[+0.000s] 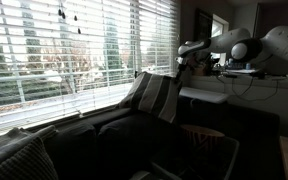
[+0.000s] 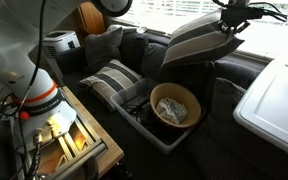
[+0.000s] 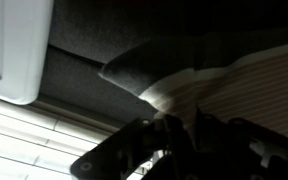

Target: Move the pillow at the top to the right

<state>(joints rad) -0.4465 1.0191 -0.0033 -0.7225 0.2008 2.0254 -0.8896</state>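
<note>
I keep pulling until the pillow leans beside the white lid [image 2: 276, 102], because my gripper is holding the pillow's upper edge [image 2: 214, 31] and the way to the lid is clear.
The pillow [image 2: 196, 42], plump with broad dark and pale grey stripes, is raised over the sofa back by the window; it also shows in an exterior view [image 1: 154, 96]. My gripper [image 2: 227, 22] is shut on its upper edge, reaching in from the arm [image 1: 246, 45]. In the wrist view the gripper [image 3: 184, 126] is a dark shape at the bottom, with the pillow's striped cloth [image 3: 246, 82] pinched between the fingers and a dark corner of it hanging to the left.
A second striped cushion [image 2: 114, 78] lies on the sofa seat beside a dark ribbed cushion [image 2: 102, 45]. A grey bin [image 2: 144, 122] holding a round woven basket [image 2: 175, 105] stands in front. A white lid [image 2: 274, 105] lies nearby. Window blinds [image 1: 64, 45] are close behind.
</note>
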